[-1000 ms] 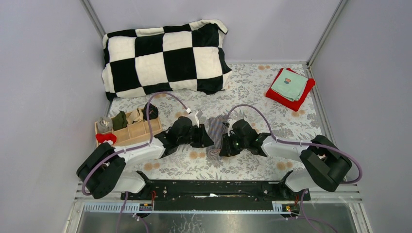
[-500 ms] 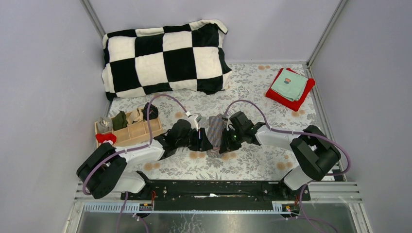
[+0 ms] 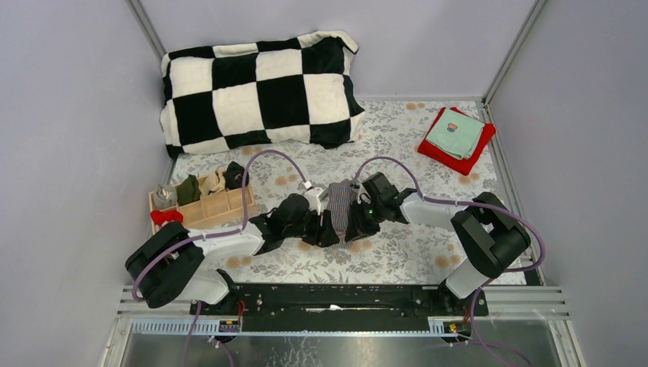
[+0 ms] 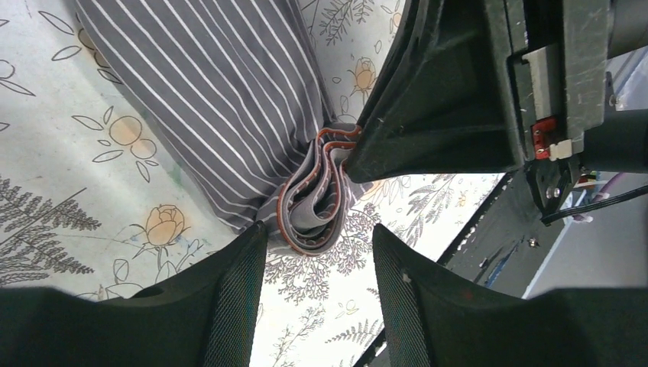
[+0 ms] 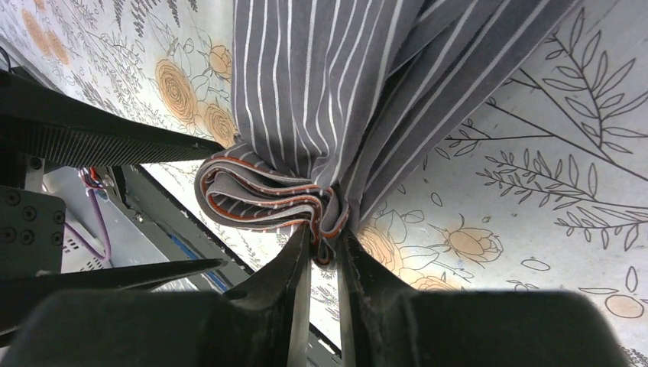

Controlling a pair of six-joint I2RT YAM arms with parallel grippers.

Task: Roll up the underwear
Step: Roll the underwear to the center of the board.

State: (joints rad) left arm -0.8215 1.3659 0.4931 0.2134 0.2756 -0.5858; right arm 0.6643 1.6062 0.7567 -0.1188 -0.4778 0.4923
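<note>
My left gripper should hold the waistband's folds [image 4: 315,220] while my right gripper goes around to the underwear's near end [image 3: 344,244], because the folds are wide open next to my right gripper's pinch.
The underwear [image 3: 338,205], grey with pale stripes and an orange-brown waistband, lies as a narrow bunched strip on the floral sheet between the two arms. In the right wrist view my right gripper [image 5: 325,243] is shut on a fold of the waistband [image 5: 260,200], and the striped cloth [image 5: 328,76] fans out beyond it. In the left wrist view my left gripper [image 4: 319,238] is open, with the curled waistband end [image 4: 313,210] just ahead of its fingertips and touching neither finger. From above, the left gripper [image 3: 325,227] and the right gripper [image 3: 354,222] meet at the near end of the strip.
A black-and-white checkered pillow [image 3: 260,88] lies at the back. A wooden divider tray [image 3: 205,208] with several rolled items stands at the left, with a red item [image 3: 166,217] in its front left compartment. A red cloth [image 3: 447,153] under a teal cloth [image 3: 455,134] lies back right.
My left gripper has opened and slid right, up to the waistband end. The right arm has drawn in leftward, still holding the waistband.
</note>
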